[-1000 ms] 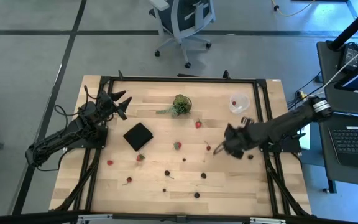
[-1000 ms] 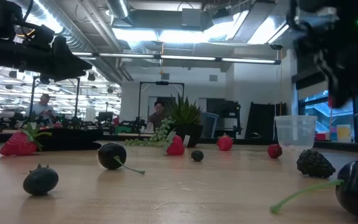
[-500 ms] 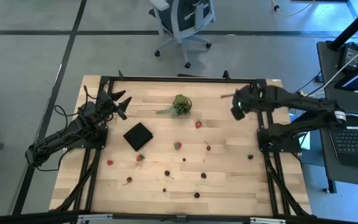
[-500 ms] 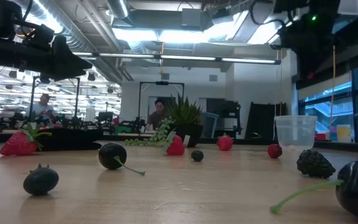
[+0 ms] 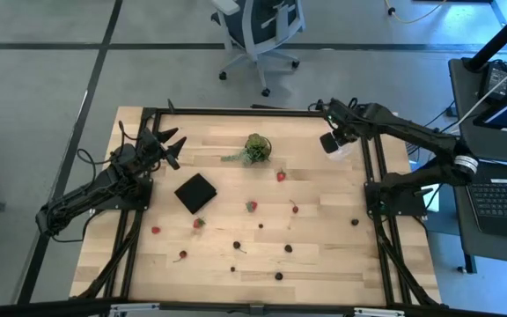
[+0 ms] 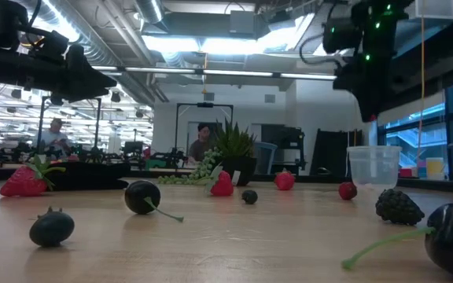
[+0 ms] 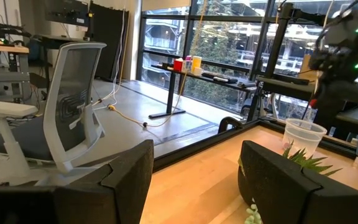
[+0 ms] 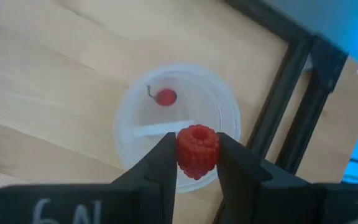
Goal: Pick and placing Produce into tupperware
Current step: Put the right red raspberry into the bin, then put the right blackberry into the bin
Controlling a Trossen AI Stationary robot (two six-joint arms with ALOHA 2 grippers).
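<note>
The red raspberry (image 8: pixel 197 150) is hanging above the tupperware's rim, so the robot's right gripper should carry on going down until its fingers get to the tupperware's opening (image 6: pixel 373 148) and then let go.
My right gripper (image 8: pixel 196 144) hangs above the tupperware (image 8: pixel 135 134), a round translucent tub at the table's far right (image 5: pixel 345 151), and is shut on a red raspberry (image 8: pixel 197 152). One small red cherry (image 8: pixel 165 97) lies inside the tub. More produce lies scattered on the wood: red strawberries (image 5: pixel 281 175) (image 5: pixel 251 206) and dark berries (image 5: pixel 236 246) (image 5: pixel 288 248). My left gripper (image 5: pixel 170 145) waits open at the far left, holding nothing. My right gripper pinches the raspberry's two sides (image 8: pixel 180 152) between its two fingertips. The fingers come from above, pointing steeply down. The berry is lifted clear and hangs over the tub's open mouth.
A green leafy clump (image 5: pixel 255 148) sits at the far middle and a flat black square (image 5: pixel 196 191) lies left of centre. The black frame rail (image 8: pixel 291 93) runs close beside the tub. Large dark berries (image 6: pixel 399 206) lie near the table's front edge.
My right gripper has swung from the table's right middle toward the far edge, rising a little and rolling about its own axis, with the raspberry still between its fingers. It now stands over the tupperware.
</note>
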